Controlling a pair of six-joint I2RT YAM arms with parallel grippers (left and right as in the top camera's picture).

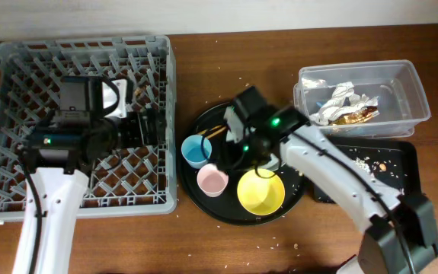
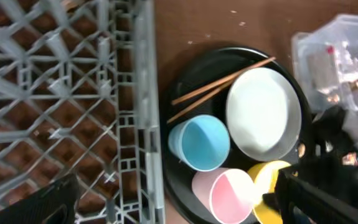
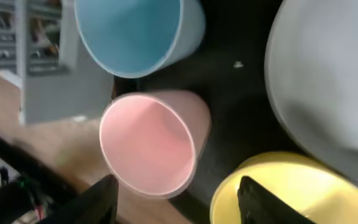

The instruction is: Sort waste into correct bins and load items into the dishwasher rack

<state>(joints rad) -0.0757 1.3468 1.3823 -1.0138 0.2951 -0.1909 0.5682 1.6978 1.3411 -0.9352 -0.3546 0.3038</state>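
Note:
My right gripper should pass the pink cup [image 1: 212, 181], which stands by it with its opening up, to my left gripper, to be set upside down in the grey rack [image 1: 113, 176].
On the big round black tray [image 1: 203, 209] stand a light blue cup [image 1: 196, 151], a pink cup [image 1: 212, 180] and a yellow bowl [image 1: 260, 191], with the wooden chopsticks [image 1: 215, 132] at the back. The grey-white plate [image 2: 263, 112] shows in the left wrist view; my right arm hides it from overhead. My right gripper [image 3: 179, 205] is open and empty, its fingers either side of the gap between the pink cup [image 3: 147, 143] and the yellow bowl [image 3: 278, 186]. My left gripper [image 1: 151, 125] is open and empty over the right edge of the grey rack [image 1: 20, 91].
The clear tub [image 1: 413, 91] at the back right holds the crumpled foil wrapper [image 1: 344, 106] with a brown piece. The shallow black tray [image 1: 405, 164] in front of it holds beige crumbs. Crumbs lie scattered on the wooden table.

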